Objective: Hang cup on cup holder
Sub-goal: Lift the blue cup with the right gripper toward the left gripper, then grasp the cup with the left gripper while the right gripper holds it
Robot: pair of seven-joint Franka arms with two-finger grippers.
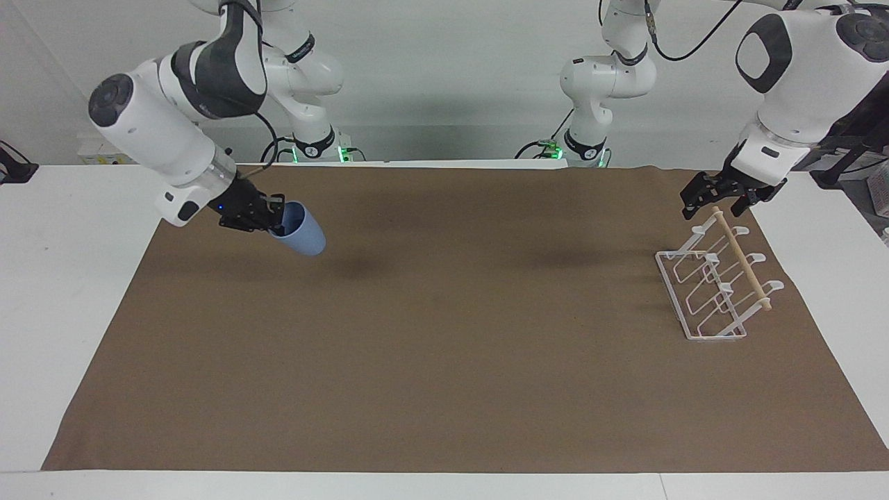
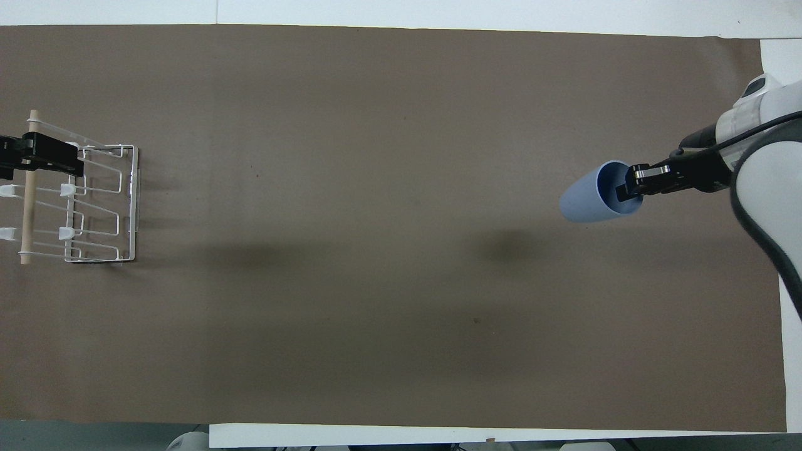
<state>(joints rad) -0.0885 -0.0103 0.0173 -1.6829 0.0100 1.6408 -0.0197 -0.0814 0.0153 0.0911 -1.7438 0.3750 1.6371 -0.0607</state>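
Observation:
The light blue cup [image 2: 599, 194] will hang upside down when the robot slides it on, because the cup holder's white-tipped wires [image 2: 67, 233] slant upward.
My right gripper [image 1: 276, 217] is shut on the rim of the light blue cup [image 1: 303, 235], one finger inside it. It holds the cup tilted in the air over the mat at the right arm's end of the table. In the overhead view the cup [image 2: 586, 202] points its base toward the table's middle and the right gripper [image 2: 634, 186] is at its rim. The white wire cup holder [image 1: 715, 295] stands at the left arm's end; it also shows in the overhead view [image 2: 100, 207]. My left gripper [image 1: 721, 200] is open over the far end of the wooden dowel [image 1: 742, 260].
A brown mat [image 1: 444, 361] covers most of the white table [image 1: 62, 292]. The cup's shadow lies on the mat under it. Nothing else stands between the cup and the cup holder.

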